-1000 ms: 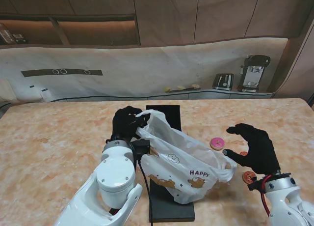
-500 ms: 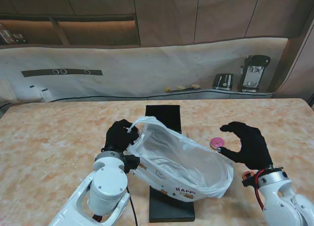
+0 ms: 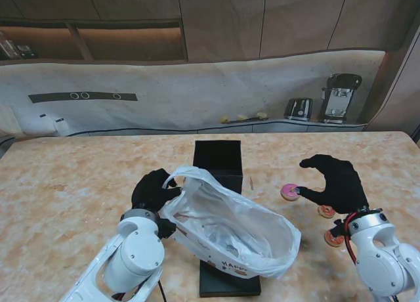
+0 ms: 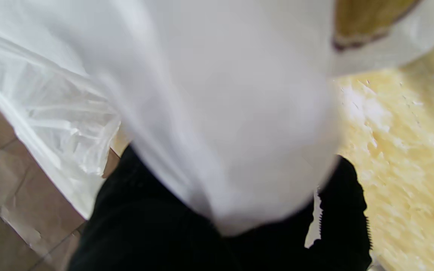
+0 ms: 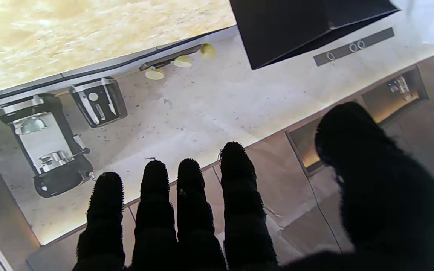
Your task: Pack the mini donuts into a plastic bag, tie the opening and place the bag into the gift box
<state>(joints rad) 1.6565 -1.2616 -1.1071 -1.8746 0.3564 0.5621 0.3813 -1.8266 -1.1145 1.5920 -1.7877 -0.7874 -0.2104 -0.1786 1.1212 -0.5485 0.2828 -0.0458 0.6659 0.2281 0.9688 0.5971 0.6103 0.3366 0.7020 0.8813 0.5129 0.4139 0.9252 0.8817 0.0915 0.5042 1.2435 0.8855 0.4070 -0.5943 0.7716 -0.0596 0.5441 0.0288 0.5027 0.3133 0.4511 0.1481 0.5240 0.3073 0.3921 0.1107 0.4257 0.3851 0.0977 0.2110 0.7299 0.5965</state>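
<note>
I am about to pick up the pink mini donut from the table with my right gripper, and the bag should stay open as I do so, because the white plastic bag's free rim is wide open.
The white plastic bag with cartoon prints lies open across the black gift box's flat part. My left hand is shut on the bag's rim at its left end. In the left wrist view the bag fills the picture over the black glove. My right hand is open, fingers spread, its thumb next to a pink mini donut. Two brown donuts lie beside that hand's wrist. The right wrist view shows the spread fingers holding nothing.
The open black gift box stands upright beyond the bag, also in the right wrist view as the box. A counter with a coffee machine and toaster runs behind the marbled table.
My left hand has drawn the bag's rim nearer to me and leftward, and the bag has sunk lower. My right hand has stayed open beside the pink donut, moving only a little.
</note>
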